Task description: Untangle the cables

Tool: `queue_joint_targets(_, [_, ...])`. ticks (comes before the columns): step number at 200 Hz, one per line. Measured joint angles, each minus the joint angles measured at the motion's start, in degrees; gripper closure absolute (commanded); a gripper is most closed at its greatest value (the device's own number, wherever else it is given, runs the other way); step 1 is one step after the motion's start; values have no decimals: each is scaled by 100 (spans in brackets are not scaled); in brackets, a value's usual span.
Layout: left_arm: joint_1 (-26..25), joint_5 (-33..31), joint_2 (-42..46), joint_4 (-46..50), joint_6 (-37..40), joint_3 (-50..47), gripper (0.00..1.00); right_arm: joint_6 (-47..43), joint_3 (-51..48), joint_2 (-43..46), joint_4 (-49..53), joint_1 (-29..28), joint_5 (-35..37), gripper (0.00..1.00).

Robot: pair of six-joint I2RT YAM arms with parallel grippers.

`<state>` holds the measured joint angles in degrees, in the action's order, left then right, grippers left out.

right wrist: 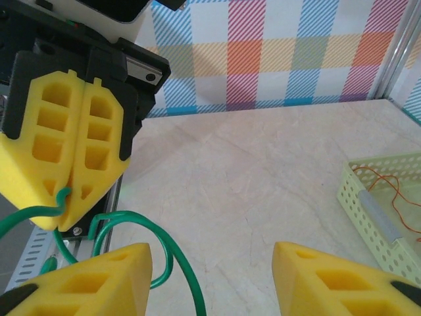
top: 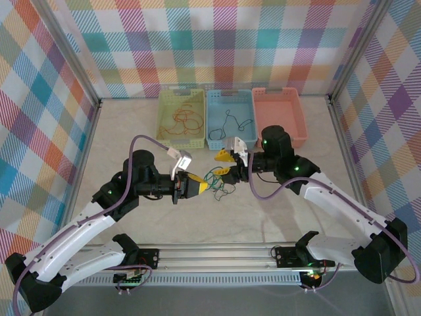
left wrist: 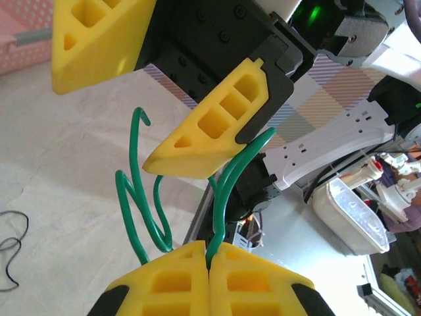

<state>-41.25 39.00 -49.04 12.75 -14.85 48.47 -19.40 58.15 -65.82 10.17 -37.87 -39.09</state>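
Observation:
My left gripper's fingers have the green cable's loops [left wrist: 164, 243] bunched up at them, so my right gripper should hold the arching piece of cable [right wrist: 172, 247] while my left gripper opens to let the loops go free.
In the top view, a green cable [top: 220, 180] lies in loose loops at the table's middle, between the two grippers. My left gripper [top: 202, 186] is shut on one strand of it. The left wrist view has that green cable [left wrist: 227, 184] pinched between the closed yellow fingertips of the left gripper [left wrist: 210, 250], with loops hanging to the left. My right gripper [top: 225, 164] hovers just above and beyond, open. In the right wrist view the right gripper [right wrist: 210, 280] stands part open, and the green cable [right wrist: 172, 253] curves past its left finger, ungripped. A black cable [left wrist: 9, 253] lies on the table.
Three baskets line the back: a yellow-green basket [top: 164, 105] holding an orange cable [top: 183, 120], a blue basket [top: 212, 108] holding a dark cable [top: 227, 125], and a pink basket [top: 279, 115]. The yellow-green basket [right wrist: 378, 214] is at right in the right wrist view. Checked walls enclose the table.

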Motion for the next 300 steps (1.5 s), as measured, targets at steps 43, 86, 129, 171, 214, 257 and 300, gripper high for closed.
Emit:
queue_joint_targets(43, [-15,190,-79,-417,387,-186,100,-234,190,63,455,164,107,50])
queue_joint_targets(86, [-35,210,-111,-461,592,-186,100,-225,352,111,651,483,105,49])
queue_joint_targets(129, [-35,203,-111,-450,682,-186,100,-260,811,101,1126,533,-63,48])
queue_joint_targets(171, [-37,203,-111,-415,684,-186,100,-339,1036,-118,1582,533,-369,36])
queue_joint_targets(214, [-79,197,-111,-407,697,-186,100,-380,1237,-470,1871,535,-573,37])
queue_joint_targets(257, [-101,199,-111,-391,702,-186,100,-378,1257,-717,2024,535,-660,45])
queue_joint_targets(300, [-101,199,-111,-391,704,-186,100,-376,1287,-774,2129,535,-848,68])
